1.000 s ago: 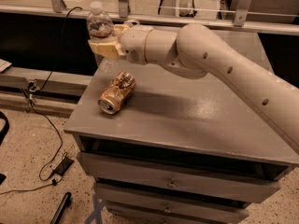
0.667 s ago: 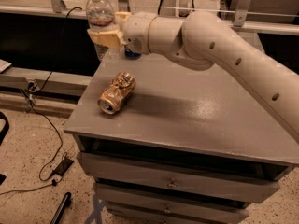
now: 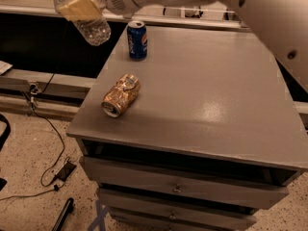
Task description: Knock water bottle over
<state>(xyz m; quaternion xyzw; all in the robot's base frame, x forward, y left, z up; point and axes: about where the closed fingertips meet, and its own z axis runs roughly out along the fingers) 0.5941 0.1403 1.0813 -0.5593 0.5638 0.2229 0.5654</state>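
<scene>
The water bottle [image 3: 94,31] is hanging past the edge of the cabinet top, so my gripper should move it back over the clear middle [image 3: 195,74] and put it down on its side.
The water bottle [image 3: 94,30] is a clear ribbed plastic bottle with a white-and-red label band. It hangs tilted in the air at the top left, beyond the cabinet's left edge, base pointing down and right. Its cap is cut off by the top edge of the view. My gripper [image 3: 78,6], with tan fingers [image 3: 83,8], is shut around the bottle's middle and holds it above the level of the cabinet top [image 3: 202,85]. The white arm reaches in from the upper right.
A blue soda can [image 3: 137,40] stands upright near the cabinet top's back left corner. A crushed gold can [image 3: 121,95] lies on its side near the left edge. The grey cabinet has drawers [image 3: 178,189] below. Cables [image 3: 48,129] lie on the floor at left.
The bottle has left the cabinet top: it has been lifted, swung left past the edge and tilted. The blue can, hidden behind the arm before, now shows.
</scene>
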